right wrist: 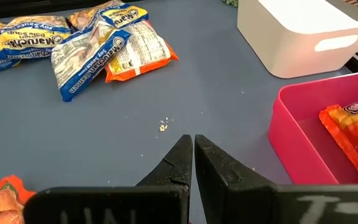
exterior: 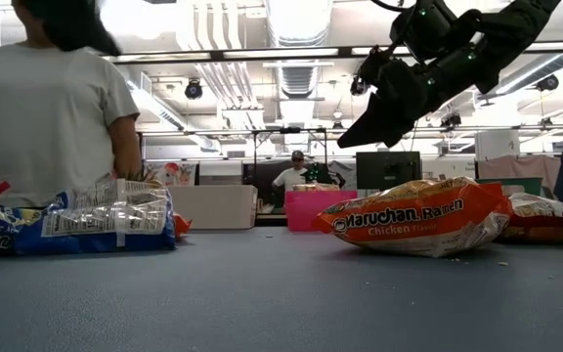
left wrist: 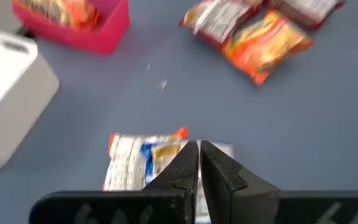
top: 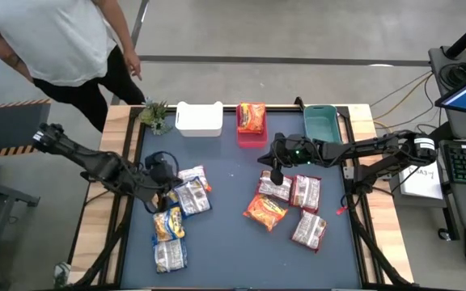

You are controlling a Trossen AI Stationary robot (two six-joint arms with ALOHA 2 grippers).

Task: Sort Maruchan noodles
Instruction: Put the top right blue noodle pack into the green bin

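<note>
Next, I move the blue-white packet toward the open mat (top: pixel 222 191) with my left gripper before sorting the packets, because it lies partly over the orange packet in the heap.
Blue-yellow noodle packets (top: pixel 183 202) lie in a loose heap on the table's left half, with an orange one (right wrist: pixel 143 59) partly under them. Silvery-red packets (top: pixel 298 192) and an orange packet (top: pixel 265 212) lie flat on the right half. Another orange packet (top: pixel 252 118) sits in the pink bin (top: pixel 252 137). My left gripper (top: pixel 165 173) hovers shut at the heap's left edge, over a blue-white packet (left wrist: pixel 145 158). My right gripper (top: pixel 277 175) is shut and raised clear of the table (exterior: pixel 360 132), beside the silvery-red packets on their far-left side.
Along the far edge stand a small green plant (top: pixel 155 117), a white bin (top: pixel 199 119), the pink bin and a teal bin (top: pixel 322 123). A person (top: pixel 63 40) stands beyond the far-left corner. Bare blue mat (top: pixel 229 186) lies between the two groups of packets.
</note>
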